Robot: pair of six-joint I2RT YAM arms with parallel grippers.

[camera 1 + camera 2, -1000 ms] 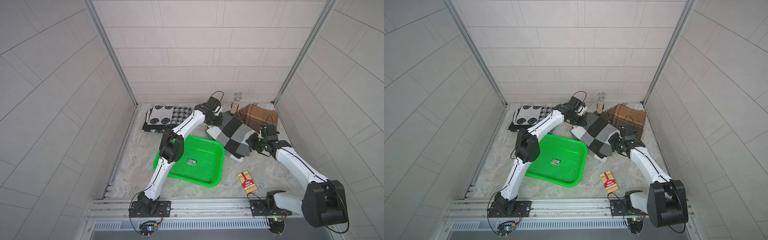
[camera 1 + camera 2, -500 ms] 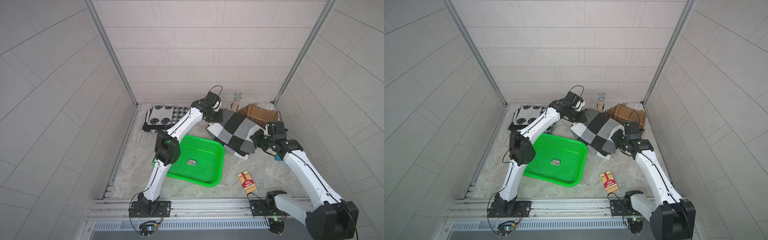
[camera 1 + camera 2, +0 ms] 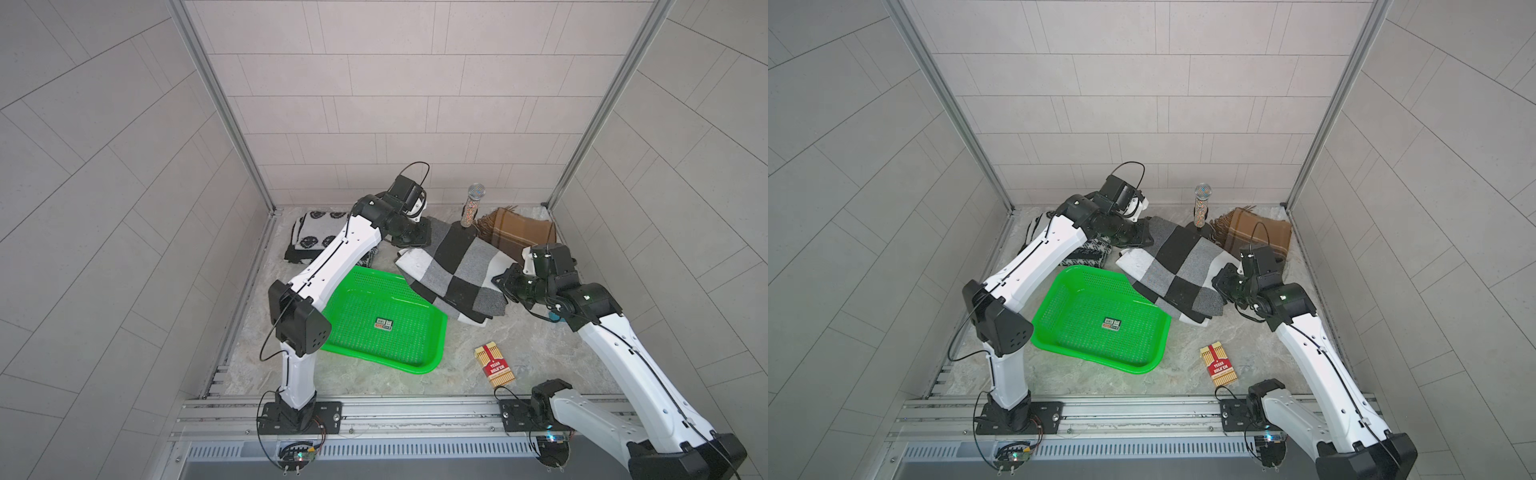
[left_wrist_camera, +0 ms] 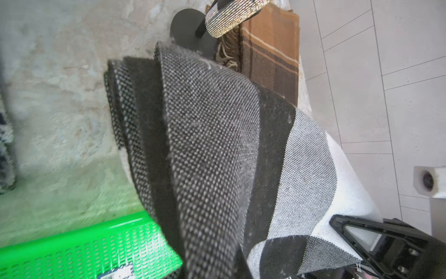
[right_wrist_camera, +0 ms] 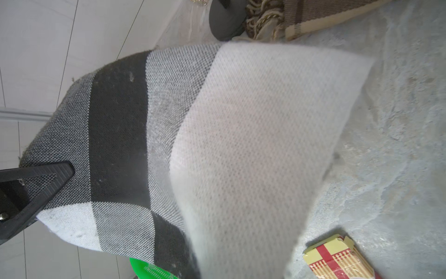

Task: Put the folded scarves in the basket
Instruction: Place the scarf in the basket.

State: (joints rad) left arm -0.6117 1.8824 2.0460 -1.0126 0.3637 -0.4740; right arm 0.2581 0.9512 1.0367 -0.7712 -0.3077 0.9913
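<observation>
The folded scarf point(image 3: 453, 268) is hanging spread out from both grippers next to the open basket point(image 3: 385, 320). My left gripper should keep moving the scarf over and down until it rests inside the basket.
The folded scarf point(image 3: 457, 270) point(image 3: 1179, 270), checked black, grey and white, hangs in the air between my two grippers, just right of and behind the basket. My left gripper point(image 3: 415, 237) point(image 3: 1138, 235) is shut on its far end. At its near right end my right gripper point(image 3: 500, 282) point(image 3: 1219, 282) is shut on it too. The green basket point(image 3: 415, 365) point(image 3: 1133, 368) lies on the table holding only a small sticker. In the wrist views my own jaws show beside the scarf, and a basket corner point(image 4: 84, 248) point(image 5: 149, 268) shows below it.
A brown fringed scarf point(image 3: 519, 232) lies at the back right. A glittery microphone point(image 3: 471, 205) stands on a black base beside it. A black-and-white patterned cloth point(image 3: 316, 232) is at the back left. A red and yellow card box point(image 3: 494, 365) lies right of the basket.
Both arms have risen and lifted the scarf off the table, still gripped at both ends. It has drifted slightly toward the basket.
</observation>
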